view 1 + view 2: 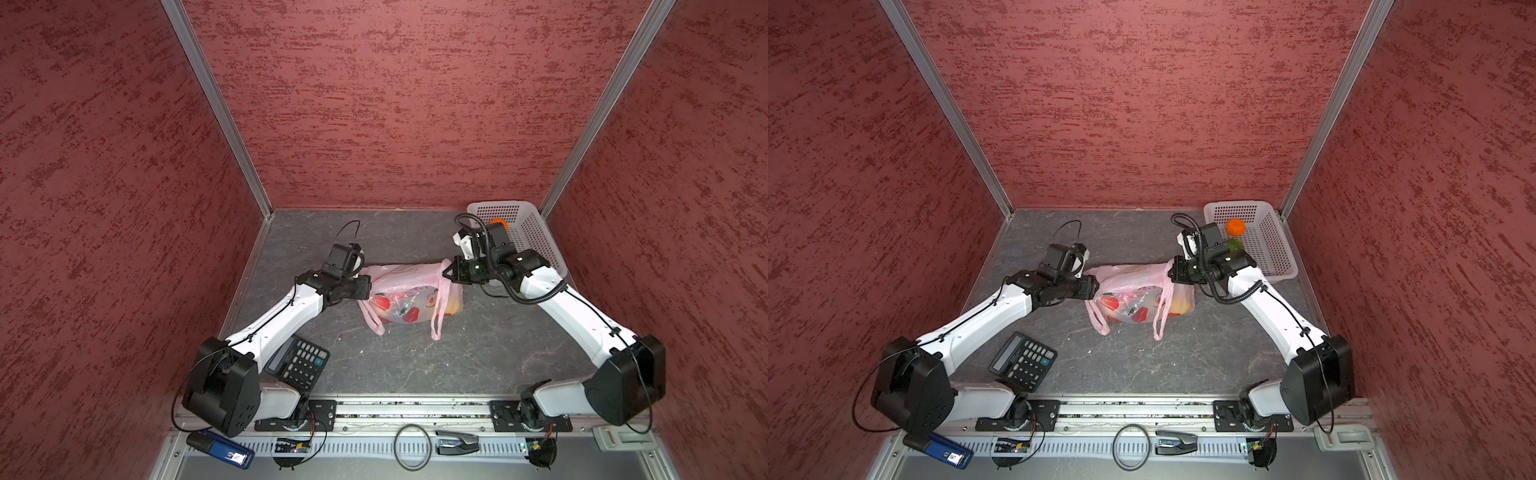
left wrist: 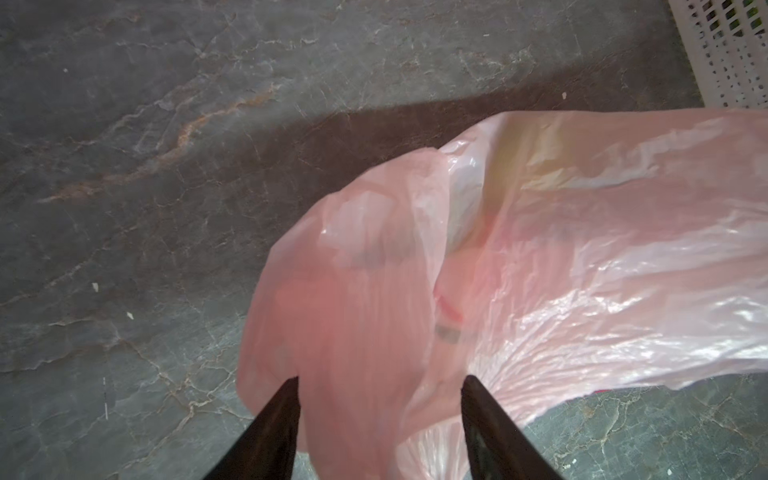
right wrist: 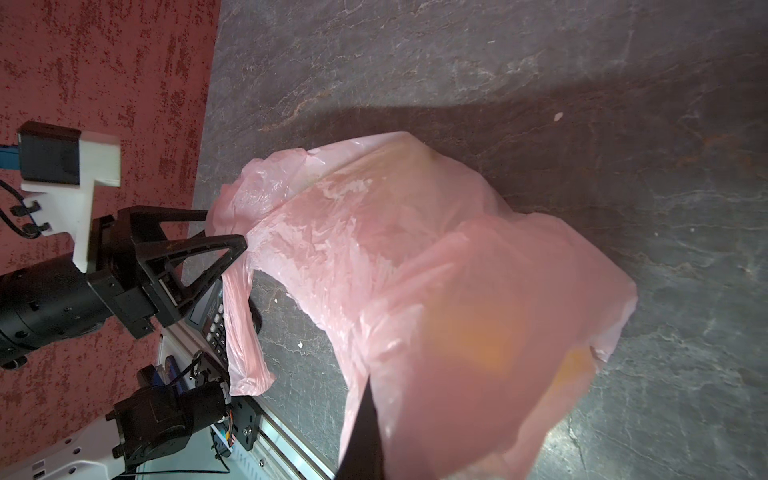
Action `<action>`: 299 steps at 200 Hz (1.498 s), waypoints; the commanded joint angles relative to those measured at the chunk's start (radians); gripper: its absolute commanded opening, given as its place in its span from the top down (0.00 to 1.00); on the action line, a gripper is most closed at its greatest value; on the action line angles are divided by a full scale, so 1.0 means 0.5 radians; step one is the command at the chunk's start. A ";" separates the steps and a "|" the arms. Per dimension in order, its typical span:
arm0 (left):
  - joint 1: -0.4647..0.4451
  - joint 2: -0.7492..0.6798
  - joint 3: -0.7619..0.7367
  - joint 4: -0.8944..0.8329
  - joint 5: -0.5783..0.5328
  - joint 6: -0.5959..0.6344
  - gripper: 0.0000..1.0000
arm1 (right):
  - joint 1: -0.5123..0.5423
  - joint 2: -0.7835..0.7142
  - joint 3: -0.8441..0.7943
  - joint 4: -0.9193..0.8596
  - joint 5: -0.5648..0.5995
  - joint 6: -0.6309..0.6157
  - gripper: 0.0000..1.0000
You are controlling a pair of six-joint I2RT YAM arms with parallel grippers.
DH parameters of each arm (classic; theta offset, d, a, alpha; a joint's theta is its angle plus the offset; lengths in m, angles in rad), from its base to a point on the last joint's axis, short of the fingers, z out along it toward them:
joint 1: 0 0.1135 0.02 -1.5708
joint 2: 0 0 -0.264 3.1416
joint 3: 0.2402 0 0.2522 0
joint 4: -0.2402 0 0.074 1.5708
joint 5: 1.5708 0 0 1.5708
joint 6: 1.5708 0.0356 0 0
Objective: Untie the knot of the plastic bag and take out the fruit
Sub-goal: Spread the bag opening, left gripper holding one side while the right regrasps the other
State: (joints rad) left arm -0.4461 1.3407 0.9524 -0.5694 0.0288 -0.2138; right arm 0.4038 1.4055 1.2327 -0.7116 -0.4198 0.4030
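Observation:
Next, my right gripper grabs the bag's back rim nearer the middle and raises it, because my grippers are pulling the pink plastic bag's opening flat from end to end.
The pink plastic bag lies mid-table. Its two handle loops trail apart toward the front, and no knot is tied. Yellow-orange fruit glows through the film at the bag's right end. My left gripper is at the bag's left edge. It is open, with loose film draped between its fingers. My right gripper is shut on the film at the bag's right rim. One finger shows; film hides the other.
A white perforated basket stands at the back right, holding an orange mandarin and a green piece. A calculator lies by the left arm. A blue device, a black ring and a stapler sit on the front rail.

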 commanded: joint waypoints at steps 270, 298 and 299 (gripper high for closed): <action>-0.108 -0.177 0.504 -0.194 0.112 0.309 1.00 | 0.370 0.180 0.517 0.022 0.310 -1.050 0.02; -0.108 -0.186 0.520 -0.214 0.173 0.305 1.00 | 0.446 0.255 0.443 0.156 0.314 -1.195 0.02; -0.108 -0.185 0.521 -0.215 0.174 0.305 1.00 | 0.447 0.259 0.441 0.161 0.316 -1.198 0.02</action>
State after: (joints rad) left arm -0.5041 1.2598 1.1904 -0.6804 0.0715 -0.0780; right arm 0.6033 1.5070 1.4761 -0.7116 -0.2832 -0.0921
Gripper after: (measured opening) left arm 0.045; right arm 0.982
